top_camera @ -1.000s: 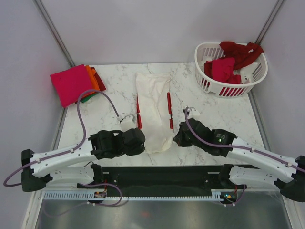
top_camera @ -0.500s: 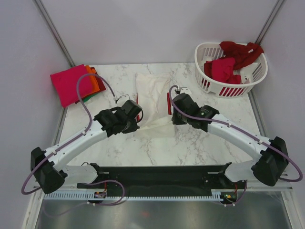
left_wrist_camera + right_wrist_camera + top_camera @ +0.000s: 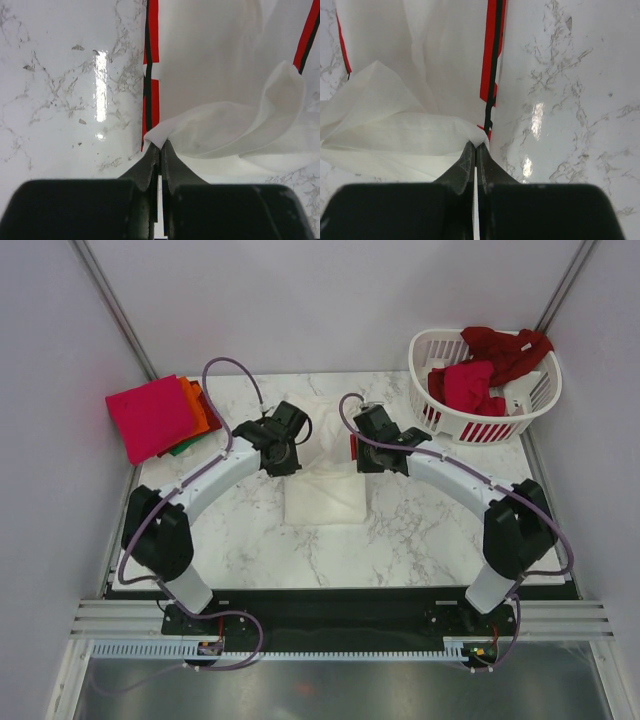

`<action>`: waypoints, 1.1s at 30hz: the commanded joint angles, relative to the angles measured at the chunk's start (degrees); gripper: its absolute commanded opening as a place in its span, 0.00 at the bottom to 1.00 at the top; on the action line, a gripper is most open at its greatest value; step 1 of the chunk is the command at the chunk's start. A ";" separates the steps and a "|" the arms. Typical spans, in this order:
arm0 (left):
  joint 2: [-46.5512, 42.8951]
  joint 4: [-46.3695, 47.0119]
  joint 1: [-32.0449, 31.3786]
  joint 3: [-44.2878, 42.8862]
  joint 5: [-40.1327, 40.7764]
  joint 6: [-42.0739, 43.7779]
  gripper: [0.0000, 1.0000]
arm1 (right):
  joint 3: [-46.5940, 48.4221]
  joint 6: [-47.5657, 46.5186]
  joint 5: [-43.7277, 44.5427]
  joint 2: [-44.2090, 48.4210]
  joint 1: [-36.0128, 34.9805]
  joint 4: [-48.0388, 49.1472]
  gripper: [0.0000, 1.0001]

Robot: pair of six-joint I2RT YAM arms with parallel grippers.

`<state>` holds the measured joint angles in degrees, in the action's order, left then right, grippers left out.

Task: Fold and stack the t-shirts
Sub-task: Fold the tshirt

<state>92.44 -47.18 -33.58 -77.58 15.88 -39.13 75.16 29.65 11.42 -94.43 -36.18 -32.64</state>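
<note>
The shirt's hem corner is in line with the side stripe (image 3: 491,92), so the robot's right gripper carries on going over the shirt's far part (image 3: 328,425) and lets go of the hem corner there.
A cream-white t-shirt (image 3: 325,495) with red and black side stripes lies on the marble table, its near half doubled over the far half. My left gripper (image 3: 290,452) is shut on one corner of its hem (image 3: 159,136). My right gripper (image 3: 368,455) is shut on the other corner (image 3: 481,139). Both hold the hem over the shirt's far part. A stack of folded shirts, magenta-pink (image 3: 150,416) on top of orange (image 3: 202,410) and green, lies at the far left. Crimson and dark red shirts (image 3: 480,375) fill the basket.
The white slatted laundry basket (image 3: 437,415) stands at the far right corner. Grey walls close in the table on the left, back and right. Bare marble (image 3: 440,530) shows near the front edge.
Both grippers have carried the shirt's near hem from the table's front towards the back, folding the shirt over itself. Both arms are now stretched far forward.
</note>
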 commanded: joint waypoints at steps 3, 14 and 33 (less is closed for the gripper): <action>7.20 1.39 2.46 -6.87 -0.32 7.05 0.02 | 6.58 -2.93 -1.83 -6.98 3.22 2.14 0.00; 21.98 2.27 7.91 -17.42 -2.16 11.45 0.02 | 15.89 -2.93 -4.21 -20.52 6.91 3.64 0.00; 23.59 -2.30 13.46 -35.46 -2.17 14.35 0.93 | 27.71 -4.43 -2.98 -19.24 12.01 -2.60 0.96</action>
<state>123.11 -46.89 -20.21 -111.44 10.81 -27.24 105.01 26.46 7.57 -121.36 -23.70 -33.87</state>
